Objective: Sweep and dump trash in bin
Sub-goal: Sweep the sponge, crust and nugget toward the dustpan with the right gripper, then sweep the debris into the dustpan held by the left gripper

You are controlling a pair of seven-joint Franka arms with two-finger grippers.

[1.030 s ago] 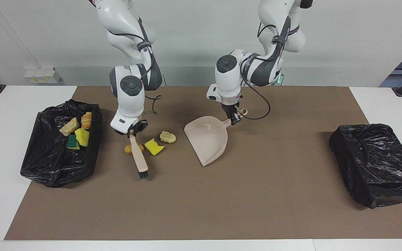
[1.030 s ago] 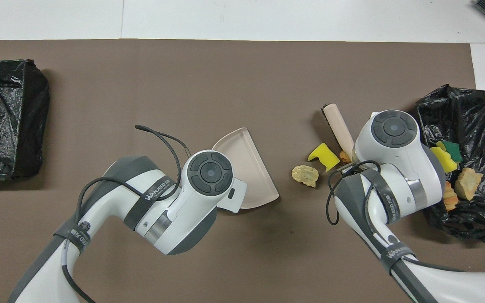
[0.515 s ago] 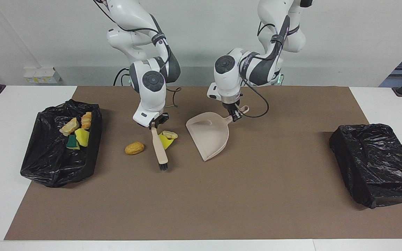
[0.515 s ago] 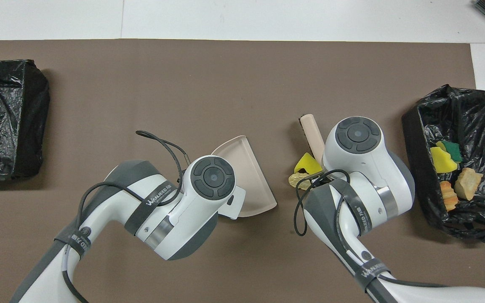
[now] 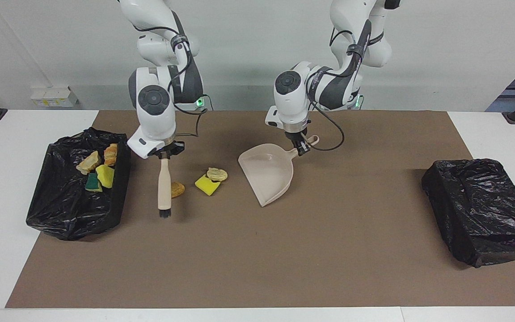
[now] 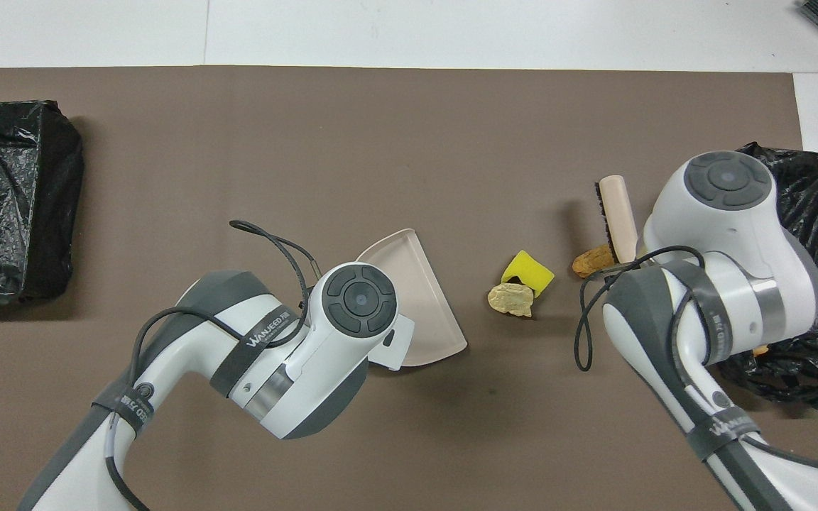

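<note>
The robot's right gripper should sweep every loose scrap toward the dustpan's opening (image 5: 251, 181), because the brush is on the far side of the orange-brown lump (image 5: 178, 188) from the dustpan.
My right gripper (image 5: 164, 155) is shut on the handle of the beige brush (image 5: 164, 183) (image 6: 616, 216), whose bristle end points away from the robots, low over the mat. An orange-brown lump (image 5: 177, 188) (image 6: 591, 260) of trash lies right beside the brush. A yellow sponge piece (image 5: 207, 184) (image 6: 528, 272) and a tan lump (image 5: 217, 174) (image 6: 512, 300) sit together between the brush and the dustpan. My left gripper (image 5: 301, 149) is shut on the handle of the beige dustpan (image 5: 268, 174) (image 6: 416, 298), its mouth facing the scraps. Several scraps (image 5: 96, 170) lie in the black-lined bin (image 5: 74, 219).
That bin (image 6: 806, 184) stands at the right arm's end of the brown mat (image 5: 257, 259). A second black-lined bin (image 5: 481, 210) (image 6: 11, 199) stands at the left arm's end. In the overhead view both arms hide their own grippers.
The right gripper swept the brush toward the dustpan, pushing the yellow sponge and tan lump together, then swung it back next to the orange-brown lump. The dustpan barely moved.
</note>
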